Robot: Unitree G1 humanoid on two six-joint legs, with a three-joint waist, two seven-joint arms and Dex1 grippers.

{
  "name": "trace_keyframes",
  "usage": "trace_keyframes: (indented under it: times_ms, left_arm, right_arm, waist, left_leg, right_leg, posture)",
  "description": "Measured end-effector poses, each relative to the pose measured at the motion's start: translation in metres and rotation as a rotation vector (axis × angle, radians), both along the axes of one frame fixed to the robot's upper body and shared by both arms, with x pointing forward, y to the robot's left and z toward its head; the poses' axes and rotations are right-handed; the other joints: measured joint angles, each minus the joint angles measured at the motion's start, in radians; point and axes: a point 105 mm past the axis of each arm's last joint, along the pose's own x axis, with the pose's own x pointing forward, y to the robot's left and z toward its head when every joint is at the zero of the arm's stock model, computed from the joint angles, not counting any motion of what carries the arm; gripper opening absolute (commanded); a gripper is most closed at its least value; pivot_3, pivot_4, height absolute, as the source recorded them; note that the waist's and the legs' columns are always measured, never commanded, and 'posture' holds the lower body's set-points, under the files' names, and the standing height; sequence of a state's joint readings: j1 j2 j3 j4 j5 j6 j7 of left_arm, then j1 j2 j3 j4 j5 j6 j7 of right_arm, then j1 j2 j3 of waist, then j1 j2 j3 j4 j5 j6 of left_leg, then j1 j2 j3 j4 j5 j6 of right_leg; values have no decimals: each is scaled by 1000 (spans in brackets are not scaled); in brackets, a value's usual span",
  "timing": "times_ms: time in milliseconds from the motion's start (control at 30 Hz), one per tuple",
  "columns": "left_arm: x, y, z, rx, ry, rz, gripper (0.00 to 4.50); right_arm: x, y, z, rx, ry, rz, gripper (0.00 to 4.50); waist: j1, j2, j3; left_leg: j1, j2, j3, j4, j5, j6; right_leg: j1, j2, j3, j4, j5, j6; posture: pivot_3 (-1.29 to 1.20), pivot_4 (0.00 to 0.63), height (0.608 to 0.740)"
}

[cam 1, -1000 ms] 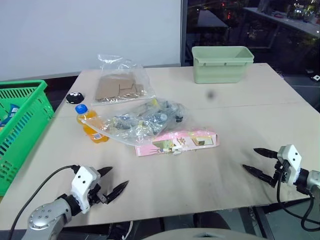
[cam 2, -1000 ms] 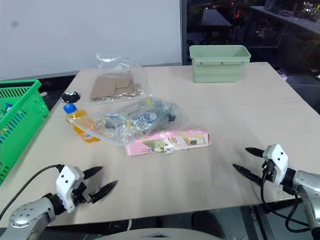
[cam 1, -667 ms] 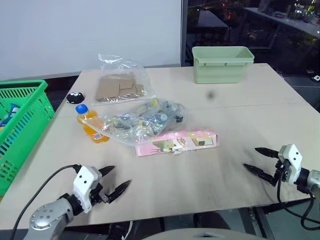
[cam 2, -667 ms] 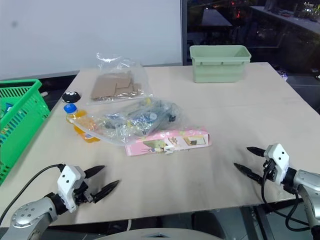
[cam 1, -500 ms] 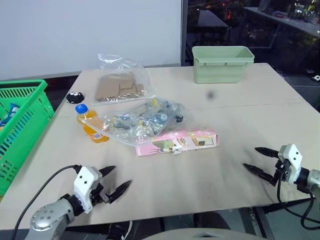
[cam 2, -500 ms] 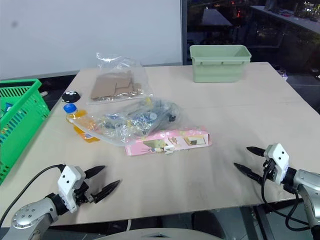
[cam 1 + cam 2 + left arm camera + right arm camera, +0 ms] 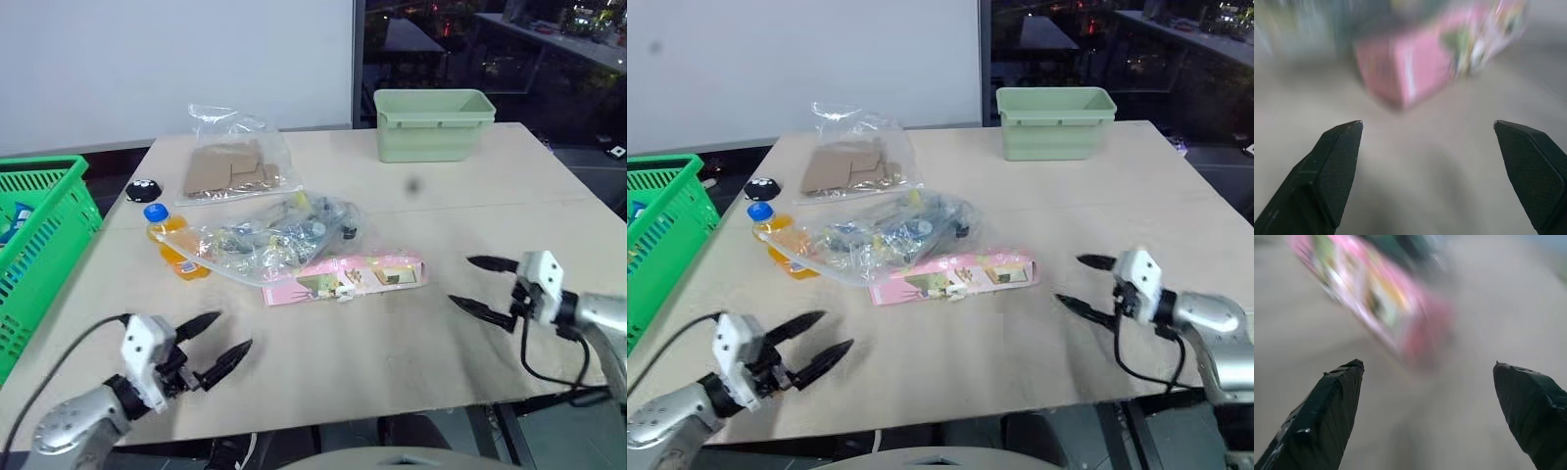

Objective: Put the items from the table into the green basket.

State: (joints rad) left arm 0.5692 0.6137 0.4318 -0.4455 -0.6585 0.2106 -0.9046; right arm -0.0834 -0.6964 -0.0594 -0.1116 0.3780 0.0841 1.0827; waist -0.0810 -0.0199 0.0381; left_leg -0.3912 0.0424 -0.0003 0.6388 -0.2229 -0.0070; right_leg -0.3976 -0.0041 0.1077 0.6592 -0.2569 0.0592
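Observation:
The clear bag of colourful packets is lying over the pink carton [image 7: 306, 276], so the robot's right gripper should keep reaching for the bag's top [image 7: 299, 225] until its fingers close there.
A long pink carton [image 7: 345, 277] lies mid-table, with a clear bag of colourful packets [image 7: 269, 235] behind it and an orange-drink bottle [image 7: 174, 246] with a blue cap at the bag's left. Farther back lies a clear bag of brown cardboard [image 7: 231, 166]. The green basket [image 7: 39, 245] stands at the table's left edge. My left gripper [image 7: 217, 341] hovers open near the front left edge, facing the carton [image 7: 1400, 68]. To the carton's right my right gripper [image 7: 472, 284] is open too, and the carton [image 7: 1381, 298] lies ahead of its fingers.
A pale green tub [image 7: 433, 123] stands at the back right of the table [image 7: 509, 196]. A small black round object [image 7: 143, 190] lies by the bottle. Bare tabletop stretches between both grippers and the carton.
My right gripper has risen and moved left toward the carton. The left gripper has lifted a little off the front edge. Both stay open.

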Motion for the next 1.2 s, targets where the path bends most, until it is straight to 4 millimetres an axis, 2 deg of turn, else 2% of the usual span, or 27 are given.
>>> trace_keyframes:
  times_ms: [67, 133, 200, 367, 467, 533, 567, 633, 867, 900, 1200]
  left_arm:
    - [-10, -7, 19, -38, -52, -26, 4446]
    - [-19, -5, 23, -31, -58, -11, 4446]
    - [-30, 6, 27, -38, -60, 72, 4446]
    - [-54, 10, 37, -33, -62, 149, 4446]
    - [-57, 10, 39, -28, -73, 161, 4446]
    - [-59, 10, 38, -28, -78, 182, 4446]
    - [-59, 7, 39, -24, -87, 176, 4494]
    - [-59, 5, 39, -24, -97, 175, 4500]
    - [-51, 7, 40, -40, -135, 212, 4500]
    - [-50, 7, 39, -39, -133, 213, 4500]
    - [-38, 4, 41, -47, -168, 184, 4500]
  right_arm:
    - [1, 38, 16, -2, -83, 146, 4500]
    - [0, 69, 23, -9, -141, 257, 4500]
    - [5, 96, 26, -12, -189, 342, 4500]
    - [23, 141, 35, -16, -301, 436, 4500]
    - [23, 153, 28, -35, -317, 475, 4500]
    - [37, 170, 25, -76, -355, 478, 4500]
    - [41, 176, 27, -95, -380, 478, 4243]
    - [47, 179, 27, -103, -388, 455, 3650]
    - [49, 183, 34, -39, -377, 436, 246]
    - [49, 182, 35, -41, -380, 436, 19]
    - [54, 176, 45, -1, -390, 382, 19]
  waist:
    - [8, -1, 0]
    - [26, -2, 1]
    - [48, -4, 2]
    - [97, -8, 2]
    - [131, -8, 2]
    - [145, -7, 2]
    - [147, -8, 2]
    - [152, -9, 1]
    - [162, -11, -1]
    - [161, -11, -1]
    - [158, -12, -1]
  left_leg:
    - [0, 0, 0, -2, 0, 0]
    - [0, 0, 0, -3, 0, 0]
    - [-1, 0, -1, -3, 0, 0]
    - [-3, 0, 0, -2, 0, 0]
    - [-4, -1, 0, -2, 0, 0]
    - [-4, -1, 6, -2, 0, 0]
    - [-4, -1, 7, -2, 0, 0]
    - [-4, -1, 7, -3, 0, 0]
    - [-6, -1, 6, -3, 0, 0]
    - [-6, -1, 6, -3, 0, 0]
    - [-7, -1, 7, -3, 0, 0]
  right_leg:
    - [0, 0, 0, -1, 0, 0]
    - [0, 1, 0, -2, 0, -1]
    - [-1, 1, -1, -2, -1, -1]
    - [-4, -1, -1, -3, -1, -2]
    - [-4, -3, -4, -3, -1, -2]
    - [-6, -8, -5, -2, -1, -3]
    - [-7, -11, -8, -2, -1, -3]
    - [-7, -11, -9, -2, -1, -3]
    - [-8, -11, -10, -2, -1, -3]
    - [-9, -11, -10, -2, -1, -3]
    - [-9, -11, -10, -1, -1, -3]
  posture:
    - [151, 0, 740]
    - [191, 0, 740]
    - [224, 0, 740]
    - [290, 0, 740]
    - [314, 0, 740]
    - [326, 0, 740]
    - [326, 0, 740]
    - [323, 0, 740]
    - [296, 0, 740]
    - [296, 0, 740]
    - [273, 0, 740]
